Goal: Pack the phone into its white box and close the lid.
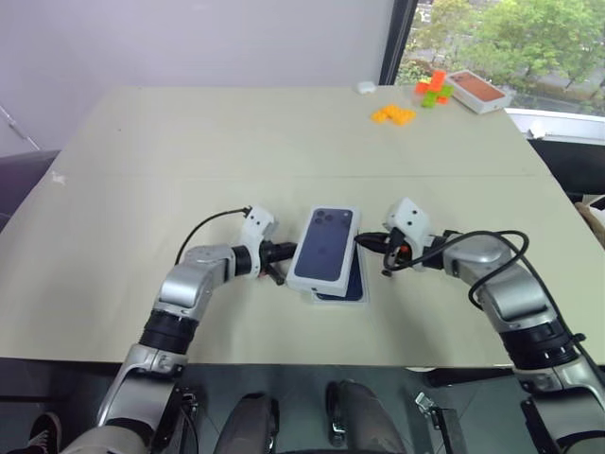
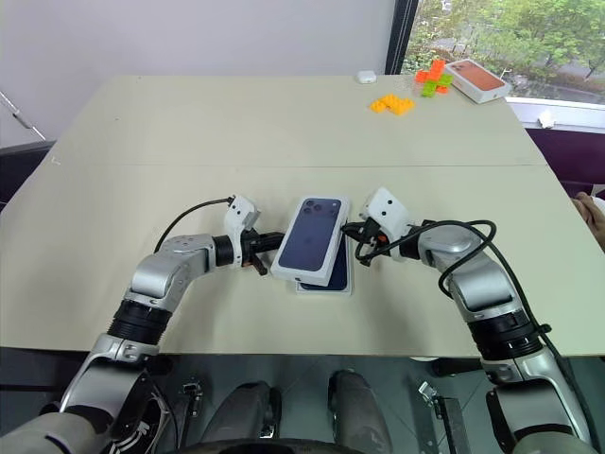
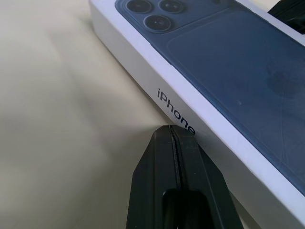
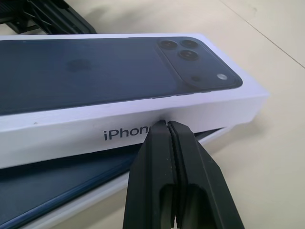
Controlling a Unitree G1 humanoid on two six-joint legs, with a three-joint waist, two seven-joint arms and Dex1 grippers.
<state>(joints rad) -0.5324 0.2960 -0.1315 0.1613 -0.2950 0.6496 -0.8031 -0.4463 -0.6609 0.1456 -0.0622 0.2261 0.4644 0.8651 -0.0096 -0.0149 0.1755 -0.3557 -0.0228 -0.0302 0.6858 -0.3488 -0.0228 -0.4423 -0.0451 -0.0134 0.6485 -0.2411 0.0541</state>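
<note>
My left gripper should push the lid's near side (image 1: 293, 267) toward the box's edge (image 1: 358, 285), which is open beside my right gripper because the lid slants off the box.
The lid (image 1: 324, 248), white with a dark blue phone picture on top, lies askew over the white box (image 4: 95, 198). The phone (image 4: 47, 188) lies inside the box as a dark blue slab showing under the lid's raised long side. My left gripper (image 3: 171, 130) is shut, its tip touching the lid's white side wall near the "iPhone" lettering. My right gripper (image 4: 167, 124) is shut too and touches the opposite long wall. In the head views the left gripper (image 1: 282, 252) and right gripper (image 1: 366, 241) flank the lid.
The beige table (image 1: 189, 142) stretches wide around the box. At the far right stand orange blocks (image 1: 392, 114), orange and green blocks (image 1: 435, 90), a white box with an orange-red top (image 1: 477, 90) and a small white object (image 1: 366, 87).
</note>
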